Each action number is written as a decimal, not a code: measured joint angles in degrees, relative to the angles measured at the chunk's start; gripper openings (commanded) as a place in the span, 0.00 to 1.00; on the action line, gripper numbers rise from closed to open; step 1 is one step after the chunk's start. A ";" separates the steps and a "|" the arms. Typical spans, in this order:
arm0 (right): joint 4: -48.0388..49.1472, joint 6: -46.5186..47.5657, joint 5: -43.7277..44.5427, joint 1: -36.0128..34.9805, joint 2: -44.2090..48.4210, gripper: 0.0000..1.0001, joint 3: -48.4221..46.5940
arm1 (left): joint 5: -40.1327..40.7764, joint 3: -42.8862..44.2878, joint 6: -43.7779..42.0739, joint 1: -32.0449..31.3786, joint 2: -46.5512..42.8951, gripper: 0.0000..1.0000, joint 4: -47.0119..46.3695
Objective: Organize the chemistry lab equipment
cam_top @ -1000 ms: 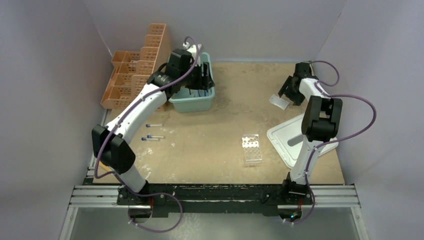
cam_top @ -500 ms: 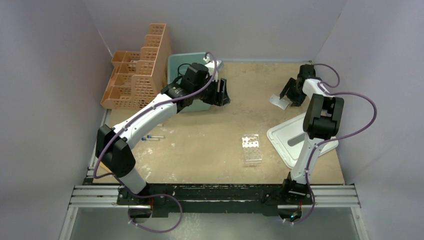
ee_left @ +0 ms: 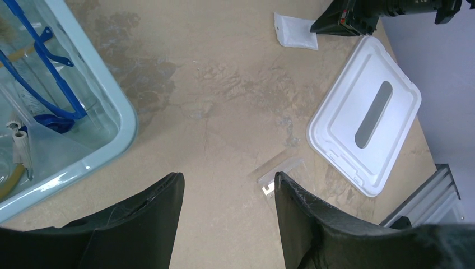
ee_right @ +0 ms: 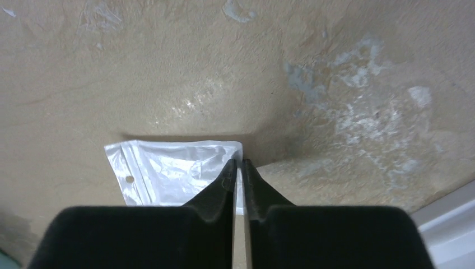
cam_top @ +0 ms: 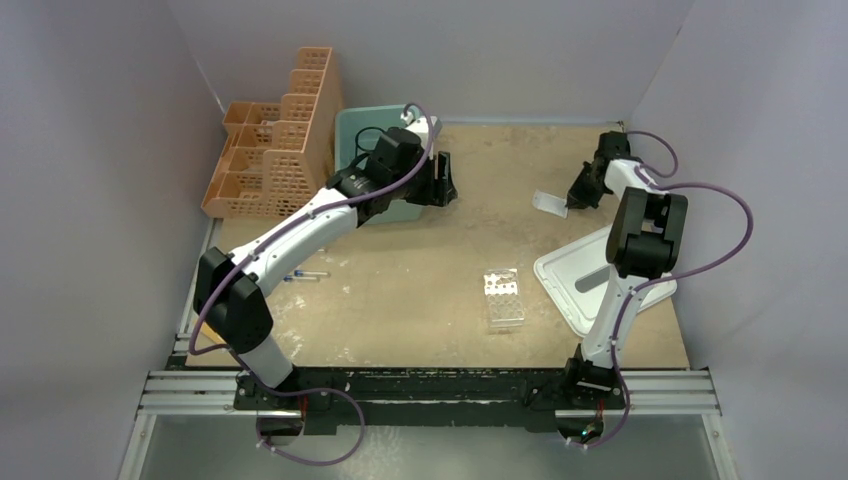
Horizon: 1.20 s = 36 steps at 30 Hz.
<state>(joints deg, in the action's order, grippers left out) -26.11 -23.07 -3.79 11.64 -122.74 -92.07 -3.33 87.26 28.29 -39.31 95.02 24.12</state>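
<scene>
I should keep sliding the zip bag [cam_top: 549,203] toward the teal bin with my right gripper, because the tabletop between them is clear, and let go of it beyond the tube rack.
My right gripper [ee_right: 238,163] is shut on the right edge of a small clear plastic zip bag [ee_right: 168,168], which lies flat under its tips at the table's far right [cam_top: 548,201]. My left gripper [ee_left: 228,182] is open and holds nothing. It hovers over bare table just right of the teal bin [ee_left: 120,101]. The bin holds blue-framed goggles [ee_left: 45,67] and clear glassware. A clear tube rack [cam_top: 503,297] stands mid-table, partly behind my left finger [ee_left: 280,175]. Blue-capped tubes [cam_top: 305,274] lie at the left, partly under my left arm.
An orange lattice rack [cam_top: 275,150] stands at the back left beside the bin [cam_top: 350,130]. A white lid [cam_top: 575,280] with a grey slot lies at the right, near the right arm's base.
My left gripper swung out of the teal bin to the right and stays open. My right gripper closed on the bag's edge, and the bag shifted slightly left and back.
</scene>
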 measured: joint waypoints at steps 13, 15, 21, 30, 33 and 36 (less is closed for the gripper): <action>5.84 -0.52 -10.10 -1.22 5.11 0.00 10.25 | 3.21 -2.43 4.20 -0.76 0.00 0.58 -2.40; 6.05 -1.05 -12.07 -2.25 6.84 0.00 12.72 | 3.39 -3.30 5.44 -0.85 0.00 0.58 -2.82; 7.61 -2.80 -17.46 -6.64 13.86 0.00 19.63 | 3.43 -5.95 9.75 -1.53 0.52 0.59 -5.31; 11.30 -6.05 -22.36 -13.51 19.04 0.04 25.97 | 5.53 -7.67 12.76 -5.55 7.41 0.61 -8.72; 11.02 -5.09 -19.80 -15.65 19.02 0.37 25.55 | 6.34 -8.55 12.94 -6.47 9.05 0.61 -8.81; 8.81 -3.10 -14.71 -17.55 18.86 0.56 23.10 | 7.06 -9.60 13.03 -6.64 9.27 0.61 -8.70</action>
<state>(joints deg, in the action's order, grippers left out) -17.30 -26.17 -18.50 -5.91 -103.88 -68.97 3.73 77.67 41.32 -45.95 104.29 15.42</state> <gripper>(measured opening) 0.410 0.610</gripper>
